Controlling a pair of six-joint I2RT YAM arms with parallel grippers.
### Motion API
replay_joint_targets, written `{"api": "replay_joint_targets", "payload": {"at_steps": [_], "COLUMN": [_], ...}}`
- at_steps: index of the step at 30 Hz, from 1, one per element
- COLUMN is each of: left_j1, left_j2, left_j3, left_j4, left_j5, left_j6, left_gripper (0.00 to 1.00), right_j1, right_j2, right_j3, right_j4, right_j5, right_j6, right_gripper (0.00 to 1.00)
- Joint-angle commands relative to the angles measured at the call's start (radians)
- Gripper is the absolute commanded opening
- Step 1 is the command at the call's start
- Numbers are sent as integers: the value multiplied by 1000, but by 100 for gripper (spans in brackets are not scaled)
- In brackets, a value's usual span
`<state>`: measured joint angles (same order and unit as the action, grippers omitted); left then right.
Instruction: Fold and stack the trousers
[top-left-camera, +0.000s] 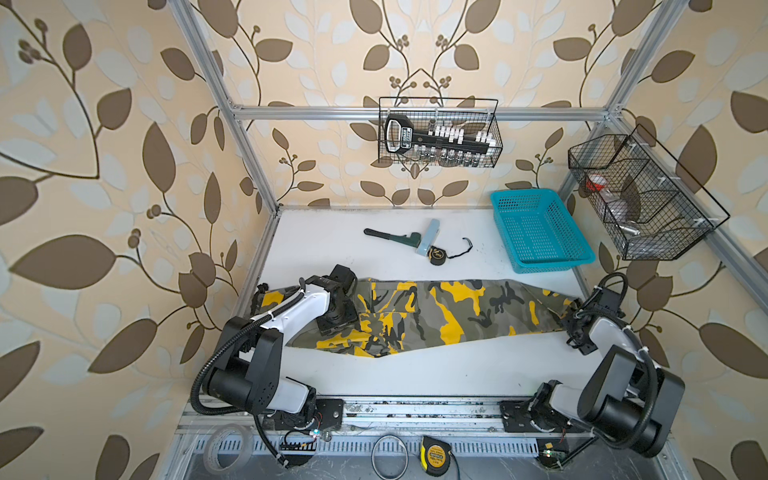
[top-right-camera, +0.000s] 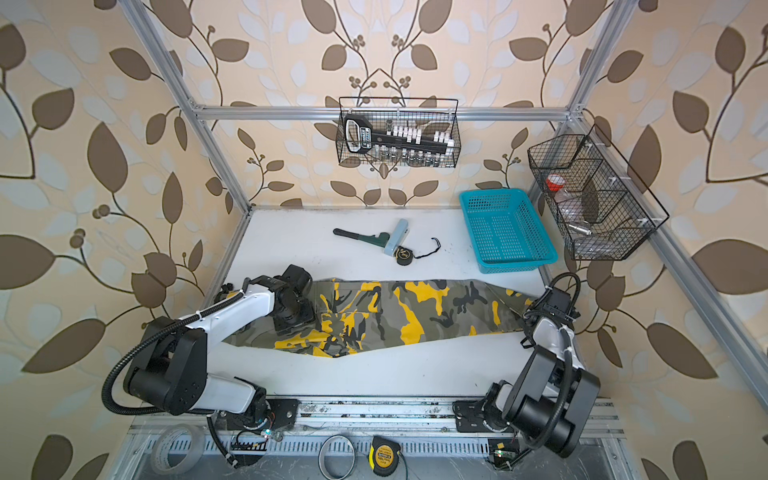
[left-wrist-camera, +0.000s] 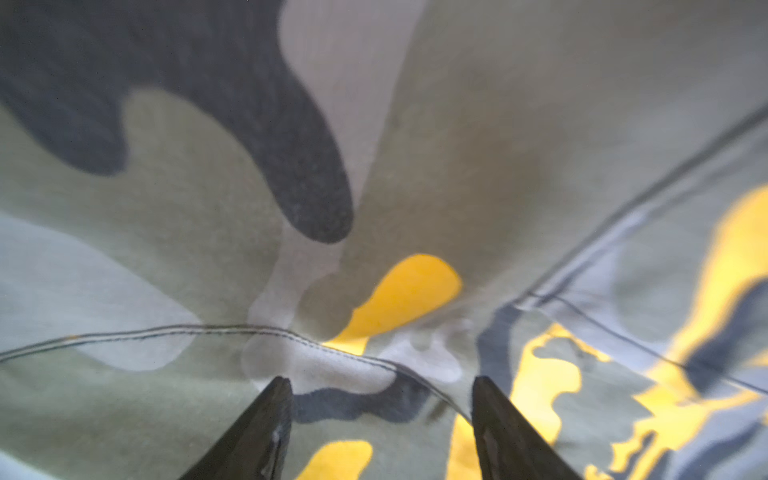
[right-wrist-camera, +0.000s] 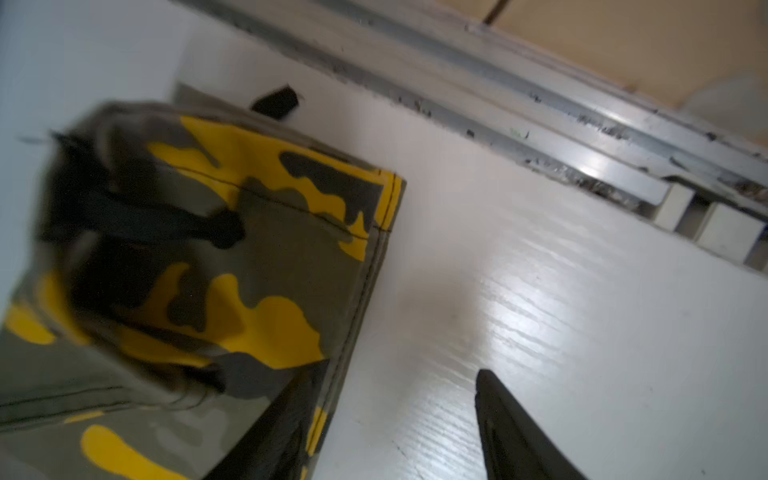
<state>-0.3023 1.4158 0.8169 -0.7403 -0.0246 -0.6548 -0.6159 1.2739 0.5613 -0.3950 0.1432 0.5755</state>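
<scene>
The stitched hem edge (right-wrist-camera: 336, 380) lies between my right gripper's open fingers, so my right gripper should keep moving in over the trousers and close on the leg end (right-wrist-camera: 320, 328).
The camouflage trousers (top-left-camera: 449, 316) (top-right-camera: 415, 311) lie stretched left to right across the white table (top-left-camera: 415, 370). My left gripper (top-left-camera: 334, 326) (top-right-camera: 291, 322) hovers over their left part. In the left wrist view it (left-wrist-camera: 380, 380) is open, with a stitched seam and a raised fold of cloth (left-wrist-camera: 415, 208) between its fingers. My right gripper (top-left-camera: 575, 322) (top-right-camera: 530, 320) is at the right end, by the leg hem (right-wrist-camera: 374, 257). In the right wrist view it (right-wrist-camera: 395, 374) stands open: one finger overlaps the hem edge, the other is over bare table.
A turquoise basket (top-left-camera: 540, 232) stands at the back right. A pipe wrench (top-left-camera: 390, 239), a pale box (top-left-camera: 430, 237) and a black tape measure (top-left-camera: 437, 254) lie behind the trousers. Wire baskets (top-left-camera: 440, 133) (top-left-camera: 640, 195) hang on the frame. The frame rail (right-wrist-camera: 582, 166) runs close to the right gripper.
</scene>
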Motion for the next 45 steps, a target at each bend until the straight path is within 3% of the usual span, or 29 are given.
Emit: {"api": "replay_joint_targets", "payload": {"at_steps": [1,9,17,20,22,25,31,36,41,45], "left_j1": [-11,-11,-11,-11,-9,-9,-2,23,32,35], "left_j2": [-34,-28,-30,-51,-72,-100,-123,-129,-100,-91], "left_j3": [41,39,36,52,67,102,186,215,243,252], "left_j4": [-33,-29,-29,-39,-45,-67,-113,-104,-103,-106], "left_j5": [14,16,14,16,18,5,-41,-54,-38,-36], "left_j6": [27,30,32,34,38,48,106,153,172,181], "left_gripper": [70,70,70,71,72,75,84,90,91,91], "right_j1": [-4,19,34,42,41,44,42,53,216,450], "right_j2": [33,78,178,215,225,191,-3,-203,-356,-426], "right_j3": [18,36,83,85,70,47,49,95,124,197], "right_j4": [51,122,83,86,112,133,65,-36,-148,-252], "right_j5": [-33,-114,-55,-74,-104,-97,-50,-25,10,130], "right_j6": [-11,12,3,-10,-12,-10,31,67,109,163], "right_gripper": [65,68,66,52,30,9,1,1,1,2]}}
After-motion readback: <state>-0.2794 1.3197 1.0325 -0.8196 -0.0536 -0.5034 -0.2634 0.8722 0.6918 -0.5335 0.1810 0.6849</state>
